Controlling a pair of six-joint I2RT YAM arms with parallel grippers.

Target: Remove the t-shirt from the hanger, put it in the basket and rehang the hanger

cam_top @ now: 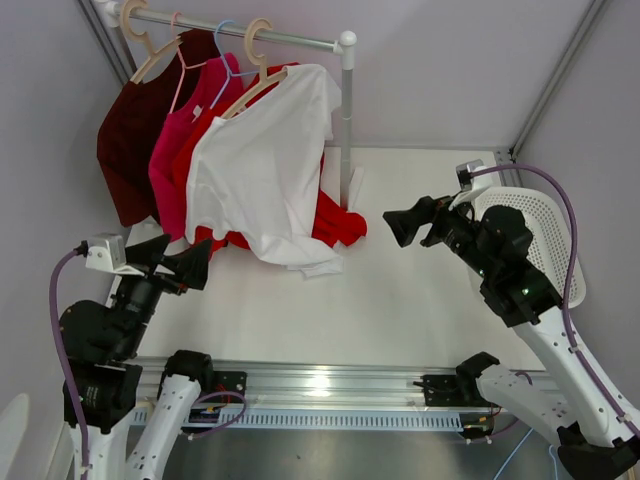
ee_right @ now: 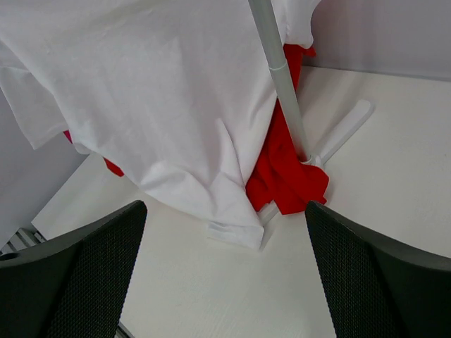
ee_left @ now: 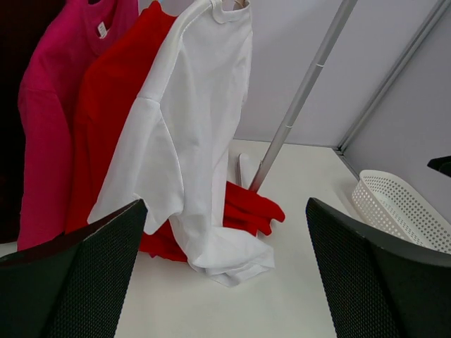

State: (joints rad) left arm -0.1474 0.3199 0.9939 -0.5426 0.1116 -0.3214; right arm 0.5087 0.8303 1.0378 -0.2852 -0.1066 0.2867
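I can see the wooden hanger's neck (cam_top: 263, 68) clear above the white t-shirt, so my open left gripper should keep rising until its fingers straddle the neck, then close.
A white t-shirt (cam_top: 262, 165) hangs on a wooden hanger (cam_top: 258, 60) at the right end of the rail (cam_top: 240, 32), its hem resting on the table. It also shows in the left wrist view (ee_left: 194, 141) and in the right wrist view (ee_right: 155, 98). My left gripper (cam_top: 190, 265) is open and empty, raised at the left, apart from the shirt. My right gripper (cam_top: 412, 224) is open and empty, right of the shirt's hem. Both sets of jaws stand wide apart.
A red shirt (cam_top: 335, 220), a pink shirt (cam_top: 170, 150) and a dark red shirt (cam_top: 130, 130) hang behind the white one. The rack's upright pole (cam_top: 346, 120) stands just right of the shirts. A white perforated basket (cam_top: 545, 235) sits at the right.
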